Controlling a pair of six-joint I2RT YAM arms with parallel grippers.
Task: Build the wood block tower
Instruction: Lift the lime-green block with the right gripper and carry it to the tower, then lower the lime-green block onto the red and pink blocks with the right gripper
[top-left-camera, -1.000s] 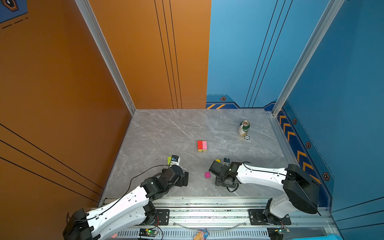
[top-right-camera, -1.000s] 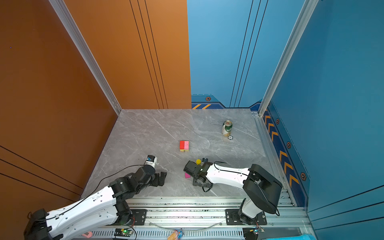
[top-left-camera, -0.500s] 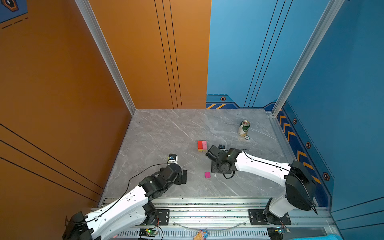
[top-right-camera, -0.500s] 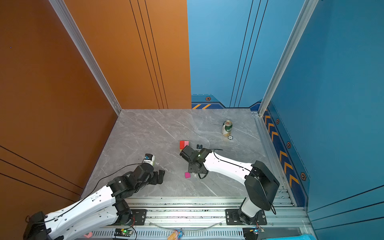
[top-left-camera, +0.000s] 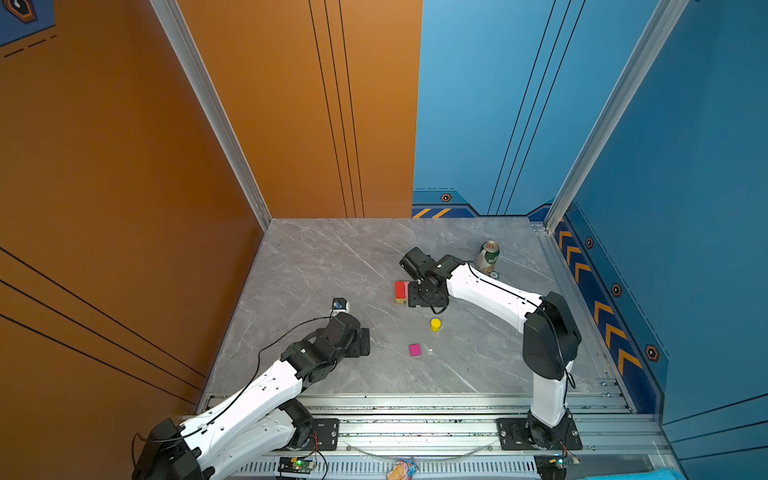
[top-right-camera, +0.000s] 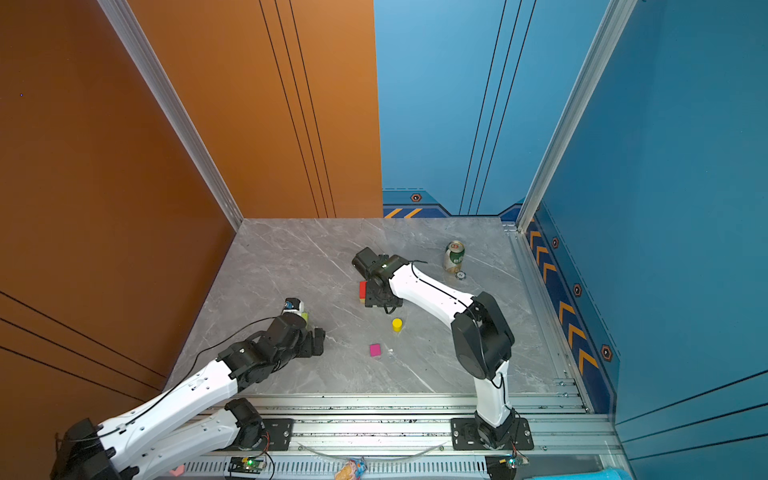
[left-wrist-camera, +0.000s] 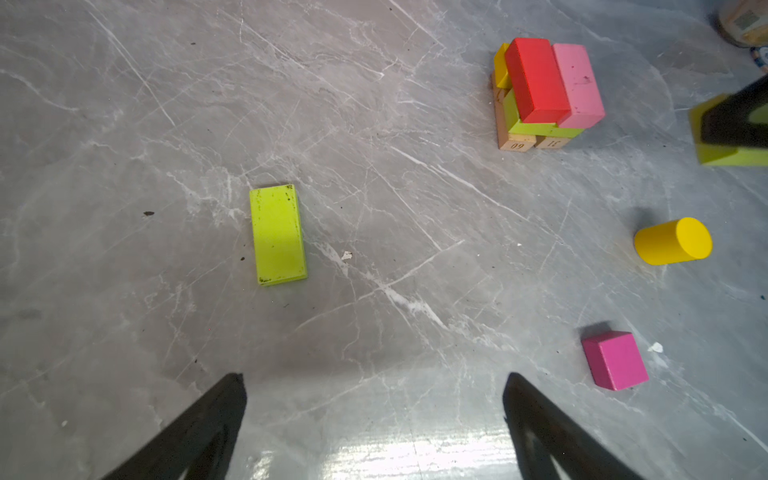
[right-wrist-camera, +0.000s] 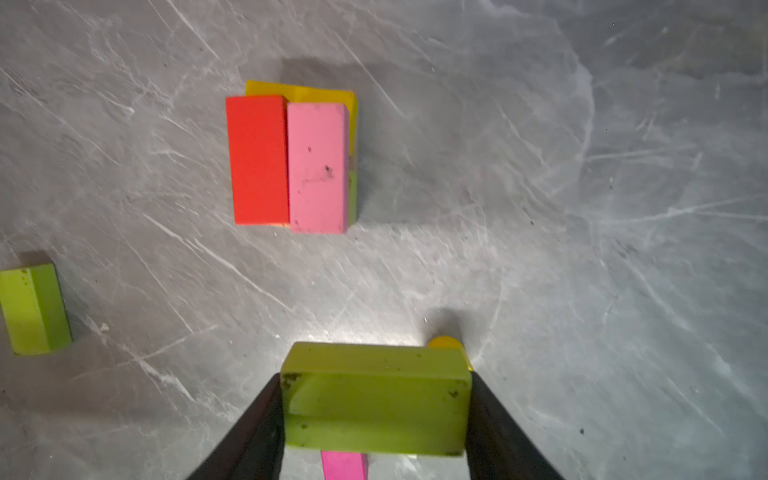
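Note:
The robot's right gripper is holding the lime-green block (right-wrist-camera: 376, 404) crosswise to the red and pink rectangles, so it should keep moving the block until it rests across their far ends (right-wrist-camera: 289, 124).
The tower (top-left-camera: 400, 290) (left-wrist-camera: 544, 91) (right-wrist-camera: 291, 162) is a low stack: tan bars at the base, lime-green and yellow blocks above them, red and pink rectangles side by side on top. My right gripper (top-left-camera: 420, 293) (right-wrist-camera: 376, 378) hangs just beside it, shut on a lime-green block (right-wrist-camera: 376, 399) (left-wrist-camera: 723, 156). On the table lie a second lime-green block (left-wrist-camera: 277, 235) (right-wrist-camera: 33, 309), a yellow cylinder (top-left-camera: 435, 324) (left-wrist-camera: 673, 241) and a magenta cube (top-left-camera: 414, 350) (left-wrist-camera: 615, 359). At the front left, my left gripper (top-left-camera: 362, 341) (left-wrist-camera: 374, 399) is open and empty, short of the loose lime-green block.
A green-white drink can (top-left-camera: 489, 257) (top-right-camera: 454, 256) stands at the back right, behind the right arm. Orange and blue walls close in the grey marble table (top-left-camera: 324, 266) on three sides. A metal rail (top-left-camera: 415, 405) runs along the front edge.
My right gripper has carried the lime-green block from beside the yellow cylinder away from the front edge to the tower. The left arm has hardly moved.

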